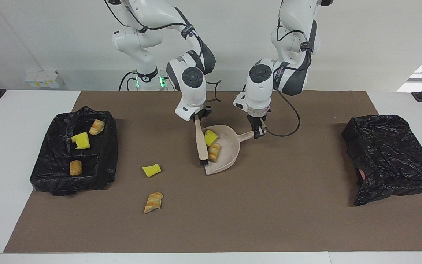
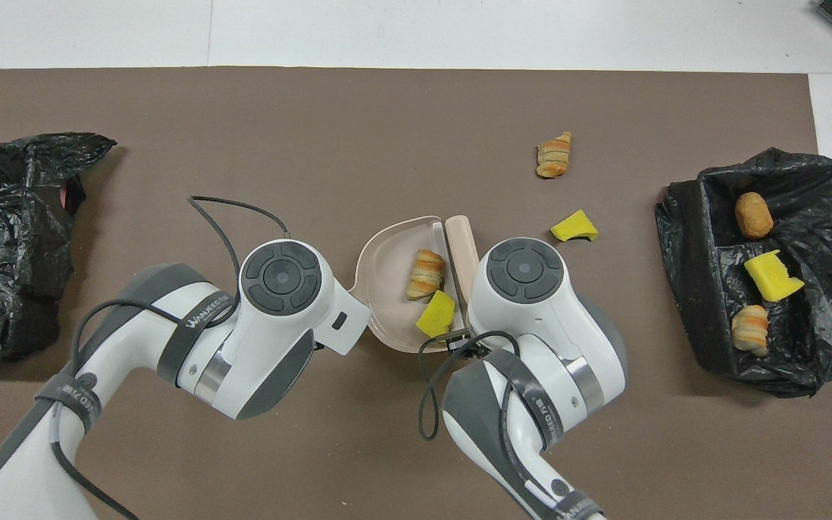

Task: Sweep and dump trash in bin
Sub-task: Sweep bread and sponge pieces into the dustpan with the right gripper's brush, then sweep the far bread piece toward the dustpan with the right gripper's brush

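Note:
My right gripper is holding the brush, and the loose bread piece (image 2: pixel 553 155) is far from the dustpan. Next, the gripper puts the brush on the bread piece's bin side (image 2: pixel 579 154) and sweeps the piece in before dumping.
My right gripper (image 1: pixel 197 119) is shut on the beige brush (image 1: pixel 200 142), whose black bristles rest at the mouth of the beige dustpan (image 1: pixel 229 156). My left gripper (image 1: pixel 259 132) is shut on the dustpan's handle. Two pieces of trash lie in the pan, a yellow chunk (image 1: pixel 210 137) and a bread piece (image 1: pixel 214 151). A loose yellow chunk (image 1: pixel 151 170) and a bread piece (image 1: pixel 154 202) lie on the mat between the pan and the bin (image 1: pixel 106 154). In the overhead view the wrists hide both grippers. The pan (image 2: pixel 387 267), its bread piece (image 2: pixel 427 273) and its yellow chunk (image 2: pixel 436 314) show there.
The black-lined bin (image 2: pixel 683 274) at the right arm's end holds three scraps. A crumpled black bag (image 1: pixel 390 157) sits at the left arm's end. A brown mat (image 1: pixel 269 212) covers the table.

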`<state>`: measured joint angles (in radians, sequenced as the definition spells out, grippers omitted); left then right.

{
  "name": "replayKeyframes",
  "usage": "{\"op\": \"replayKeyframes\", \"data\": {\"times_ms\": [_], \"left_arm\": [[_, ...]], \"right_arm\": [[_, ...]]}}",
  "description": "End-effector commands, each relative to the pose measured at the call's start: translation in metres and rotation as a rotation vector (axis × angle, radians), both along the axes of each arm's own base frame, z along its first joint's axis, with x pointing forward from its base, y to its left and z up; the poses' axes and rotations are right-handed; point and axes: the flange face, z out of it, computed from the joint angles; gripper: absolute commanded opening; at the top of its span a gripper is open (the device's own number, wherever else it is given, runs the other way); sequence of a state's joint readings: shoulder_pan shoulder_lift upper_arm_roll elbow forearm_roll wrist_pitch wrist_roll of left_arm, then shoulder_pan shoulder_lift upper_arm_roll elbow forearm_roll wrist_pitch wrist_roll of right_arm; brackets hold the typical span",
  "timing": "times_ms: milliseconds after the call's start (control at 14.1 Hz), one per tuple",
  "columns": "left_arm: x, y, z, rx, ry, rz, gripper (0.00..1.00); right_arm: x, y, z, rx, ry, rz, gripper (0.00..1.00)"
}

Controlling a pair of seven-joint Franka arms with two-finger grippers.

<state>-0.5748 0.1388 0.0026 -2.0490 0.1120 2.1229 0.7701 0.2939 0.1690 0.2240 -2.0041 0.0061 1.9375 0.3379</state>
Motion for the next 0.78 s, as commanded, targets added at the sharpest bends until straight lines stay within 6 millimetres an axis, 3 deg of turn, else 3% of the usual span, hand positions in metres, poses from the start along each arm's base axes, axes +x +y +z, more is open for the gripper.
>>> {"op": "replayKeyframes", "data": {"times_ms": [0,142,355,639,710], "left_arm": [[-0.006,0.006,0.002,-0.004,-0.032,0.067,0.00],[-0.006,0.006,0.002,-0.005,-0.036,0.105,0.00],[-0.010,0.000,0.003,-0.003,-0.043,0.186,0.00],[-0.012,-0.002,0.002,-0.005,-0.042,0.203,0.00],[-0.012,-0.003,0.002,-0.009,-0.040,0.216,0.00]], "right_arm": [[0.035,-0.047,-0.007,-0.126,-0.053,0.056,0.00],[0.061,-0.063,-0.003,-0.173,-0.086,0.049,0.00],[0.118,-0.086,0.018,-0.200,-0.104,-0.006,0.00],[0.150,-0.146,-0.003,-0.243,-0.084,-0.043,0.00],[0.159,-0.150,-0.004,-0.235,-0.083,-0.028,0.00]]}}
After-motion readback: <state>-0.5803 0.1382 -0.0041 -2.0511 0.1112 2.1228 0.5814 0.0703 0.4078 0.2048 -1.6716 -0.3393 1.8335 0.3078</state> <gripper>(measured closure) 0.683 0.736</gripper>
